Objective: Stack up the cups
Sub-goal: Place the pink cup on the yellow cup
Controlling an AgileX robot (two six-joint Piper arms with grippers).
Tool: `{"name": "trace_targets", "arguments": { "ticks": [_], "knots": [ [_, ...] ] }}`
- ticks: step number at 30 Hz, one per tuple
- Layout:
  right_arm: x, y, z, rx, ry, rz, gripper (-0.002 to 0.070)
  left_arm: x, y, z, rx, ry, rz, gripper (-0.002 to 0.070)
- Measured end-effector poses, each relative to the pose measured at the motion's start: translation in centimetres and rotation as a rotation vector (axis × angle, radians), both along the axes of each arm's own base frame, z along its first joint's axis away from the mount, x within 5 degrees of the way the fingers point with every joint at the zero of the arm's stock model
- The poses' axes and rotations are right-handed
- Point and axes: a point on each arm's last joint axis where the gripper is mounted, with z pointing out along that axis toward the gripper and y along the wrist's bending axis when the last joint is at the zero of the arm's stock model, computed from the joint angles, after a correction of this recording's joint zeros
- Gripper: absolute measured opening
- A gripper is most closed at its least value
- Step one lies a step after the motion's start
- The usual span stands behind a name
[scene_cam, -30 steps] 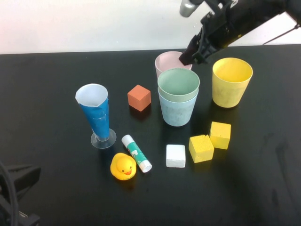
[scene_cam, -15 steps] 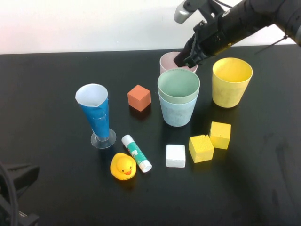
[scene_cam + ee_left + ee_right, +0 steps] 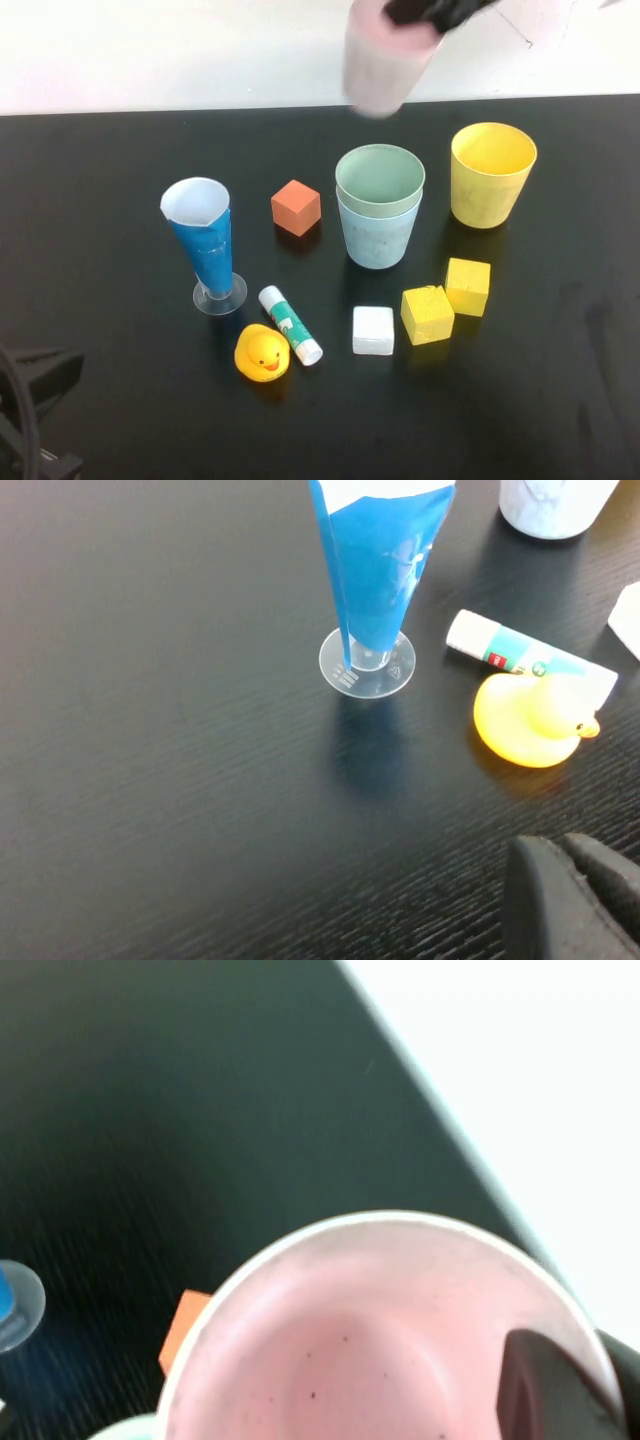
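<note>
My right gripper should put the pale pink cup inside the yellow cup (image 3: 494, 149) first, because the yellow cup stands empty (image 3: 488, 185), away from the mint green cup.
My right gripper (image 3: 432, 12) is shut on the rim of the pale pink cup (image 3: 383, 65) and holds it in the air above the table's far edge; in the right wrist view one finger (image 3: 545, 1392) sits inside the pink cup (image 3: 370, 1350). The mint green cup (image 3: 380, 183) is nested in the light blue cup (image 3: 377, 237) at mid table. The yellow cup (image 3: 492, 174) stands upright to their right. My left gripper (image 3: 575, 900) is well above the table at the near left, shut and empty.
A tall blue glass with a clear foot (image 3: 208, 245), an orange cube (image 3: 296, 207), a glue stick (image 3: 291, 325), a rubber duck (image 3: 263, 354), a white block (image 3: 373, 331) and two yellow cubes (image 3: 428, 314) (image 3: 468, 286) lie on the black table (image 3: 100, 200).
My right gripper closed on the pink cup's rim behind the stack, then lifted it well off the table, nearly straight up. The left arm has not moved.
</note>
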Motion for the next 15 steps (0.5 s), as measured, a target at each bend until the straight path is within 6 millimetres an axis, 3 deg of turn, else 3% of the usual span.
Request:
{"name": "trace_targets", "arguments": {
  "ticks": [4, 7, 10, 15],
  "knots": [
    [-2.3, -3.6, 4.6, 0.005, -0.054, -0.126, 0.004, 0.0, 0.0, 0.0, 0.0, 0.0, 0.0, 0.0],
    [-3.1, -6.4, 5.7, -0.007, -0.035, -0.228, 0.004, 0.0, 0.0, 0.0, 0.001, 0.002, 0.0, 0.0],
    [-3.6, -7.7, 4.6, -0.049, 0.029, -0.265, 0.0038, 0.0, 0.0, -0.1, 0.006, 0.01, 0.002, 0.0],
    [-4.0, -7.6, 0.0, -0.145, 0.164, -0.189, 0.0037, 0.0, 0.1, -0.1, 0.017, 0.008, 0.004, 0.0]
  ]
}}
